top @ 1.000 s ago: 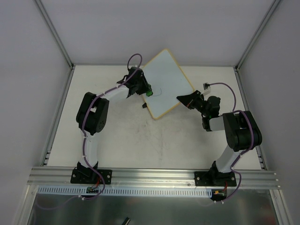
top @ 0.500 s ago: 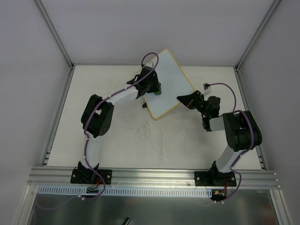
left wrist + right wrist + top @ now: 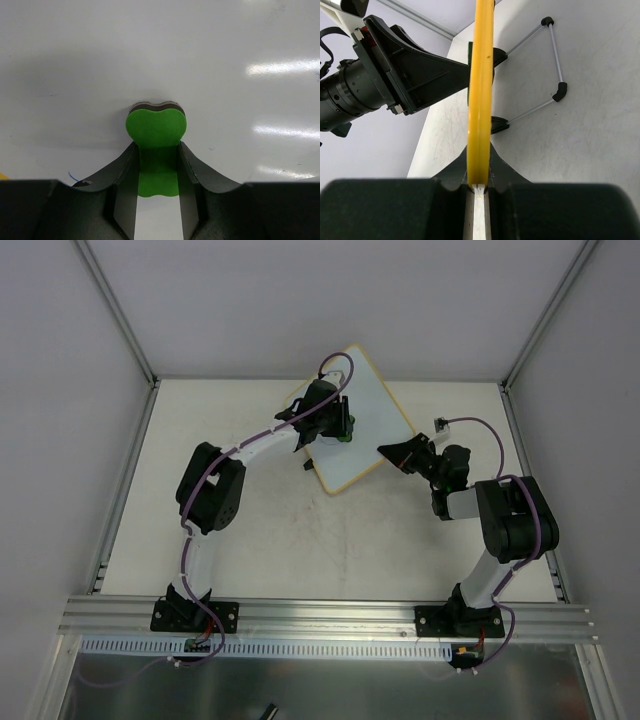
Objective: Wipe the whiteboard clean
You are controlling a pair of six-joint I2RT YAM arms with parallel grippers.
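I can see a blue pen trace outside the green eraser's pad, so my left gripper should wipe the eraser back over that trace toward the yellow frame.
The whiteboard is a white board with a tan-yellow frame, held tilted above the table at the back middle. My right gripper is shut on its right edge; the right wrist view shows the yellow frame edge-on between my jaws. My left gripper is shut on a green eraser and presses its dark pad against the white board face. The green eraser shows on the board's left part from above. A faint blue pen trace shows beside my left finger.
A black-tipped wire stand sticks out behind the board. A small black clip hangs at the board's lower left edge. Grey walls and metal rails bound the table.
My left gripper has swept the green eraser rightward and slightly up across the board. The pen mark seen a second ago no longer shows from above. The right arm has not moved.
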